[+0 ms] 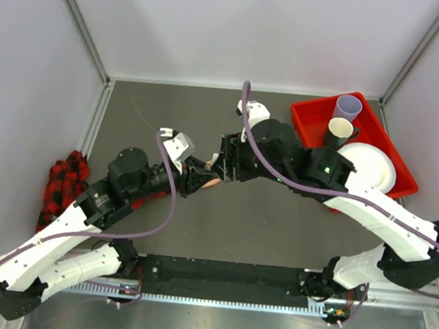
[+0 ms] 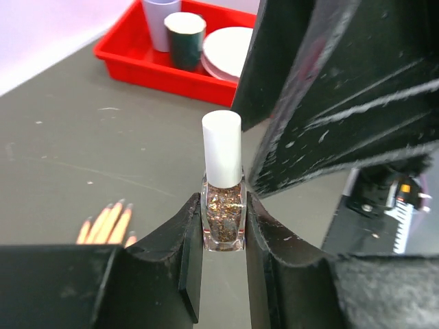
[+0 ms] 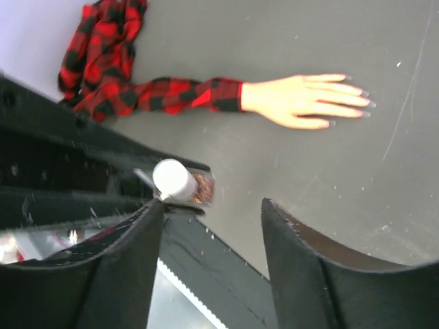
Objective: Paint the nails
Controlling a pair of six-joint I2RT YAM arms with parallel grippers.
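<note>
Next, my right gripper should move in closer to the bottle, because the white cap (image 3: pixel 173 179) is still outside its open fingers. Then it should bring its fingers around the cap (image 2: pixel 221 149).
My left gripper (image 2: pixel 223 205) is shut on a small nail polish bottle (image 2: pixel 223 221) with coppery glitter and a white cap (image 2: pixel 221 147), and holds it upright above the table. My right gripper (image 3: pixel 214 204) is open, and the cap (image 3: pixel 173 178) sits just beyond its left fingertip. The peach mannequin hand (image 3: pixel 302 101) lies flat with a red-and-black plaid sleeve (image 3: pixel 171 94). Its nails (image 3: pixel 369 104) are tiny greyish tips. In the top view both grippers (image 1: pixel 195 179) (image 1: pixel 221 165) meet over the hand, which is mostly hidden. The fingertips (image 2: pixel 110 221) show in the left wrist view.
A red tray (image 1: pixel 309 122) at the back right holds two cups (image 1: pixel 348 108) and a white plate (image 1: pixel 368 168). The bunched plaid sleeve end (image 1: pixel 66 181) lies at the left edge. Metal frame rails border the table.
</note>
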